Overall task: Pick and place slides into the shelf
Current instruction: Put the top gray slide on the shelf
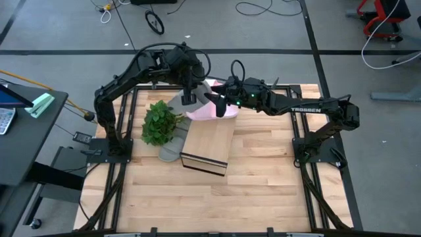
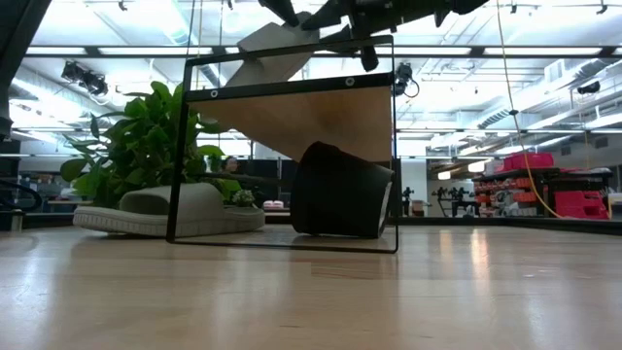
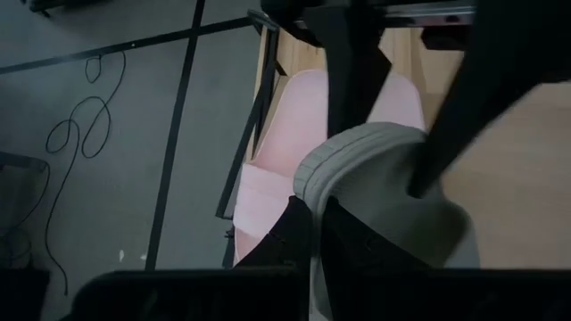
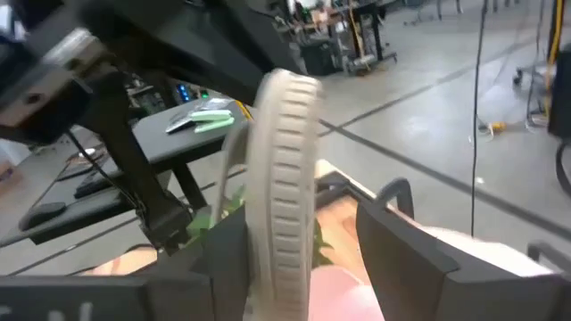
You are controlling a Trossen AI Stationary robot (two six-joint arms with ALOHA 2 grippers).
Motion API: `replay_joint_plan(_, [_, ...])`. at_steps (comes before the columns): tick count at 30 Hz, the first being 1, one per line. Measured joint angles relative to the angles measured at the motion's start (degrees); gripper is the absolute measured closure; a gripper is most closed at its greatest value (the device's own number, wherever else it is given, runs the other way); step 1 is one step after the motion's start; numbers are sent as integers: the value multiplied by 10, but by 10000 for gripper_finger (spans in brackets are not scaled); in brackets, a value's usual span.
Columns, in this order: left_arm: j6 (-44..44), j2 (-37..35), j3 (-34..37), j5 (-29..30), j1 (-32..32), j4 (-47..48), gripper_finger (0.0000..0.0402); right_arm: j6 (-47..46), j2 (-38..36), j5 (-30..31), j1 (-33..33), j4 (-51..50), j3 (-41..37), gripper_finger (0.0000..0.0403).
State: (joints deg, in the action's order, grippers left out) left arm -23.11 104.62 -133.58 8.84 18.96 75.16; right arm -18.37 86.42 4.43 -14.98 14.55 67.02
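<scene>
The robot's left gripper has the grey slide [image 2: 270, 55] hanging at a tilt above the pink slides, so the right gripper should take it and set it down flat on the shelf's open near part [image 1: 207, 140].
My left gripper [image 1: 189, 99] is shut on a grey slide [image 3: 384, 187], held in the air over the table's far side. My right gripper [image 1: 220, 104] is open. Its fingers stand on either side of the same grey slide [image 4: 285, 178], which shows edge-on in the right wrist view. A pink slide [image 1: 205, 110] lies below both grippers, at the far end of the shelf [image 1: 207, 148]. A second grey slide [image 1: 170, 150] rests sole-down on the table beside the shelf's left side. The other pink slide shows next to the first. My left gripper pinches the grey slide at its rim [image 3: 312, 192] between its two fingers, coming from above. The slide is lifted clear and hangs tilted above the shelf [image 2: 272, 49]. My right gripper has one finger [image 4: 223, 259] close against the slide's side; I cannot tell whether it touches.
A leafy green plant [image 1: 160, 122] shows left of the shelf, close to the resting grey slide, and a tipped black pot [image 2: 340, 190] lies under the shelf. The shelf's dark frame [image 2: 282, 87] stands in the middle of the table. Bare wooden tabletop [image 1: 217, 204] spreads toward the near edge.
</scene>
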Motion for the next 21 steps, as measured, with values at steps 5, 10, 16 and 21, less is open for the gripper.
replay_joint_plan(5, [0,0,0,0,0,1,389,-9,1,2,0,2,0,182])
replay_joint_plan(10, [-1,0,0,1,0,2,389,-14,1,2,0,6,0,254])
replay_joint_plan(16, [-1,0,0,7,1,-1,383,-8,1,-9,-1,15,0,377])
replay_joint_plan(21, [-18,-1,0,42,0,-11,341,-9,1,12,0,12,11,362])
